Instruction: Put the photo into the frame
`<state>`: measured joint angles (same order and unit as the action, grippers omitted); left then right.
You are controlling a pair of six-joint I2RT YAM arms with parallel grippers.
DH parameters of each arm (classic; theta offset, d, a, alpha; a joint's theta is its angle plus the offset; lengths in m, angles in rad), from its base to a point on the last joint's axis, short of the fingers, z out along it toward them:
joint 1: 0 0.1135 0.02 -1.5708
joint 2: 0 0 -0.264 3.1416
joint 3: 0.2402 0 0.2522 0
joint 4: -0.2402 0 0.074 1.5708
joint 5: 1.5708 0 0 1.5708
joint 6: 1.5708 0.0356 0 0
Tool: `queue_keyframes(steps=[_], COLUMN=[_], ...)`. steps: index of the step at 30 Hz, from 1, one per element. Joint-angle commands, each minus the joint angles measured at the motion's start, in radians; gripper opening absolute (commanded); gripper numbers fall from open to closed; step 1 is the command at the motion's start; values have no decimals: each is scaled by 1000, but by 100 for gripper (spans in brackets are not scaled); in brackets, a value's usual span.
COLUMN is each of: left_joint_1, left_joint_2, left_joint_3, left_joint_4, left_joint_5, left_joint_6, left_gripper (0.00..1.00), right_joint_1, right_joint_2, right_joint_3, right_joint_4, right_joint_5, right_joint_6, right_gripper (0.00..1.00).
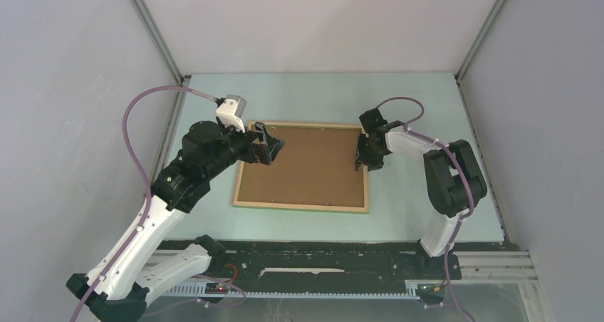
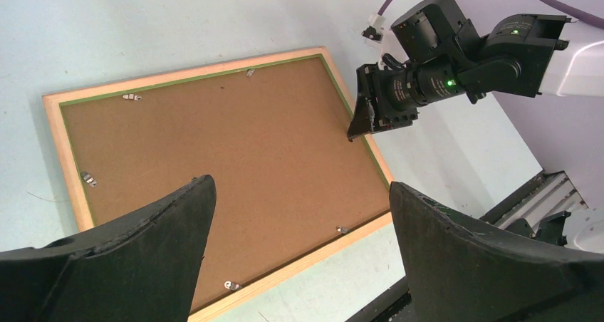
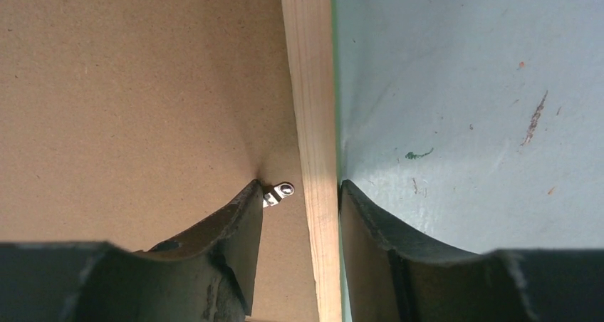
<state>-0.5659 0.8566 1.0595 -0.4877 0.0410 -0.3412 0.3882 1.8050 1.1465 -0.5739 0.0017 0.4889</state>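
The metal tab (image 3: 278,194) leans inward while my right gripper's outer finger touches the rail, so next I shift the gripper to the right and push the tab parallel to the rail (image 3: 318,202) with the inner finger.
The frame (image 1: 299,206) lies flat on the table, a light wood rail with a green inner lip. Inside it the photo (image 1: 306,165) shows only its plain brown board back. My right gripper (image 1: 363,164) points down over the right rail (image 3: 310,87). It is open and straddles the rail: one finger presses on the board (image 3: 128,87) by a small metal tab (image 3: 279,191), the other stands on the table just outside. My left gripper (image 1: 274,145) hovers wide open above the frame's left end, holding nothing, with the board (image 2: 214,137) seen between its fingers.
Several small metal tabs (image 2: 130,96) sit round the frame's inner edge. The pale green table (image 1: 413,108) is walled by grey panels at the back and both sides. A black rail with the arm bases (image 1: 320,254) runs along the near edge.
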Motion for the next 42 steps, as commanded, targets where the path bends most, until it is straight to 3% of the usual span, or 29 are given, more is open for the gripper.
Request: queue_keyframes(steps=[1,10,13,16,20,28,35,42], left_joint_1=[8,9,9,9,10,12,14,14], left_joint_2=[-10,-5,-5,-4,-4,-4,-5,-1], left_joint_3=[-26,-25,-26,-25,-26,-27,-27,-27], left_joint_4=[38,38,38,38,39,41,41,41], left_joint_5=[21,20,25,23,26,33,37,38], left_joint_6=[-5,-5,-6,-6,-7,-9,-9,-10], left_gripper=[100,100,100,100,100,100,100,100], right_joint_1=[3,-18,-17,-12,-9,-27,-35,-43], right_joint_2=[-4,-5,-1,-1,-17,-115,-115,-81], right_joint_3=[-30,-39,-39,-39,-41,-47,-48,-48], right_joint_4=[-36,-16,-15,-13,-23,-30,-22,-5], right_joint_5=[54,38,43,44,30,-33,-34,-31], right_joint_6=[-17,-46,-57,-70,-81,-76,-79,-80], right_gripper=[46,25,23,26,41,52,55,50])
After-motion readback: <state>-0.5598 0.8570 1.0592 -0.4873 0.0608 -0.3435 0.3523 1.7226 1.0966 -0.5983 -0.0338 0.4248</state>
